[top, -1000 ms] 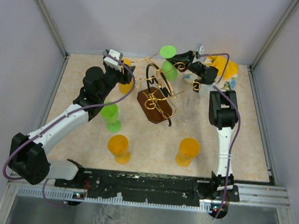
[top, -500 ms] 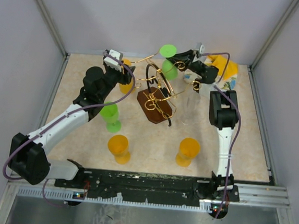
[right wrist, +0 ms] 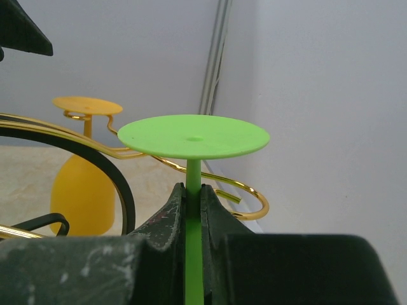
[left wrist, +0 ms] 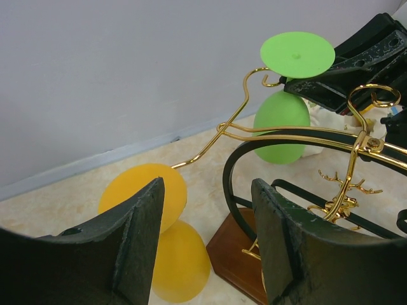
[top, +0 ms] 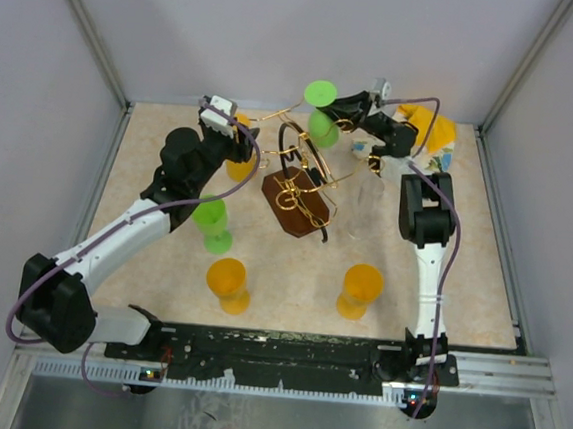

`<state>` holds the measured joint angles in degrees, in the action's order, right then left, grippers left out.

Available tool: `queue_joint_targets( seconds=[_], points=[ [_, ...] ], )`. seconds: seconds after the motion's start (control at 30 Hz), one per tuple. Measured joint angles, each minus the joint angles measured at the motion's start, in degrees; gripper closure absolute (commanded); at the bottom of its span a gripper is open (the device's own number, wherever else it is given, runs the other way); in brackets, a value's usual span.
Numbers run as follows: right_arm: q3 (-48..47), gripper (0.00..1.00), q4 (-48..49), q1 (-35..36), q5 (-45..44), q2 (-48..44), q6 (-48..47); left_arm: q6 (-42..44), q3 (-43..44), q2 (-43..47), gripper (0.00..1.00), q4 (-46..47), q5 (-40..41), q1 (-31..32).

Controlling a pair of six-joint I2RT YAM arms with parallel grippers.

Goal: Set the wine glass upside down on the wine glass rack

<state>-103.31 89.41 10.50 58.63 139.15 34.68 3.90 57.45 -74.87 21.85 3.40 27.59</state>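
The green glass's stem [right wrist: 193, 173] is outside the curl at the end of the gold arm, so next my right gripper pulls the stem back toward the curl's opening [left wrist: 255, 77] and then slides it in.
A green wine glass [top: 323, 127] hangs upside down, foot on top, with my right gripper [top: 346, 112] shut on its stem [right wrist: 194, 181]. It is at the back right arm of the wine glass rack [top: 295, 203], gold wire on a dark brown base. In the right wrist view the green foot [right wrist: 193, 136] sits just above the gold arm's end curl [right wrist: 253, 206]. My left gripper [left wrist: 206, 190] stands open and empty, close to an orange glass [left wrist: 159, 216] that hangs upside down on the rack's left arm. The left wrist view also shows the green glass [left wrist: 282, 127].
On the table stand a green glass [top: 211, 223], two orange glasses [top: 227, 282] [top: 359, 287] and a clear glass [top: 367, 197] right of the rack. A yellow bundle [top: 429, 132] lies in the back right corner. Walls close in behind and beside.
My right gripper has carried the green glass slightly up and to the left along the rack's arm. The left arm has not moved.
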Motion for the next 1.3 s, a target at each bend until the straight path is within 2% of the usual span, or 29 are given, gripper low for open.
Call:
queue_joint_targets(
  seconds=[0.4,0.77,1.3],
  points=[
    [-0.9,1.00,0.0,-0.1,1.9,1.1,1.9,0.0,0.0,-0.6,0.37,0.0,0.0,0.0],
    [5.8,1.00,0.0,-1.8,3.0,1.0,0.5,0.0,0.6,-2.2,0.37,-0.2,-0.1,0.0],
    [-0.7,1.00,0.0,-1.9,7.7,1.0,4.6,0.0,1.7,-2.8,0.37,-0.4,-0.4,0.0]
  ],
)
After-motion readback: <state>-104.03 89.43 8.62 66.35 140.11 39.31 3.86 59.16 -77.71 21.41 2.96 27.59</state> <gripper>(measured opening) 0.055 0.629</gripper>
